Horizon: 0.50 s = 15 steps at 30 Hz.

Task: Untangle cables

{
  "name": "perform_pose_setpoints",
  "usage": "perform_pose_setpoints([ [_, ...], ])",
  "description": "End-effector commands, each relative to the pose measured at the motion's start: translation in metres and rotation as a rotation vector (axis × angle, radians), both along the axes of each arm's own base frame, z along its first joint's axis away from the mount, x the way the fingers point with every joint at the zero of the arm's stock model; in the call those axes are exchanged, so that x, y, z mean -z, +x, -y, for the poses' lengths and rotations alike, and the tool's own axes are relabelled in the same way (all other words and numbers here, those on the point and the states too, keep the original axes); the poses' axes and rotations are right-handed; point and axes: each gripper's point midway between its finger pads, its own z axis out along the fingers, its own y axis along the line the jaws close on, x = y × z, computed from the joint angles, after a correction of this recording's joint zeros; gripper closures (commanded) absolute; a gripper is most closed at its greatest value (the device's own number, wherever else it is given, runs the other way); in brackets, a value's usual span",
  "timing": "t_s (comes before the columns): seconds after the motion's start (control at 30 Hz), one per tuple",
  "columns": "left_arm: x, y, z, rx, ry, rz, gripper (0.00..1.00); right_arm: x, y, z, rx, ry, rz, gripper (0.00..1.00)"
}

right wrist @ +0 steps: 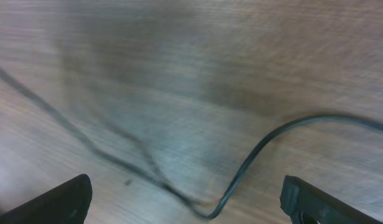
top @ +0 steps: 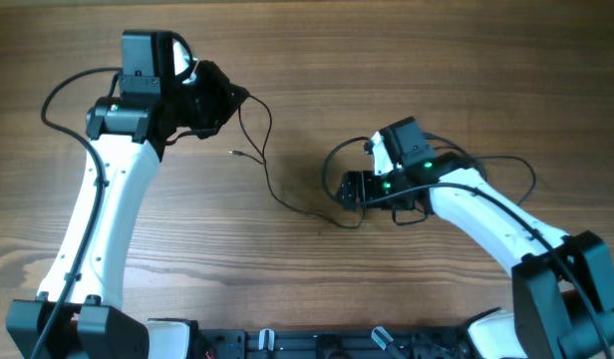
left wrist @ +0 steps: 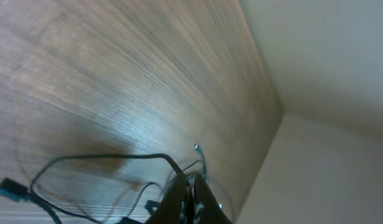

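Observation:
The cable has its plug end (top: 237,153) hanging free of the cables by my right gripper. My left gripper should keep lowering it and release on the open wood (top: 295,128).
The cables (top: 270,184) are thin black cords trailing across the wooden table from my left gripper (top: 232,98) at the upper left down to my right gripper (top: 340,191) near the centre. In the left wrist view the left gripper (left wrist: 190,186) is shut, with a cable (left wrist: 104,157) running up into its tips and thin loops around it. A small plug end (top: 232,153) hangs free below it. The right gripper (right wrist: 188,202) stands wide open low over the table, and one cable (right wrist: 260,149) curves between its fingers (right wrist: 67,199) without touching them.
Thicker black wires (top: 506,170) belonging to the right arm loop behind its wrist. The table's far edge and a pale wall (left wrist: 328,93) show in the left wrist view. The arm bases (top: 287,344) sit along the near edge.

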Motion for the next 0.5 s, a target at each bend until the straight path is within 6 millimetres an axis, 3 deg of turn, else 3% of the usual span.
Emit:
perform_pose_setpoints([
  [0.0,0.01,0.008,-0.007,-0.241,-0.042,-0.122,0.96,0.022,0.0,0.01,-0.048,-0.176,0.051,0.0],
  [0.17,0.016,0.008,-0.002,-0.385,-0.089,-0.197,0.95,0.039,-0.009,-0.003,-0.119,-0.176,0.025,0.0],
  [0.47,0.035,0.011,0.006,-0.568,-0.158,-0.32,0.96,0.013,-0.017,-0.063,-0.436,0.13,0.129,0.0],
])
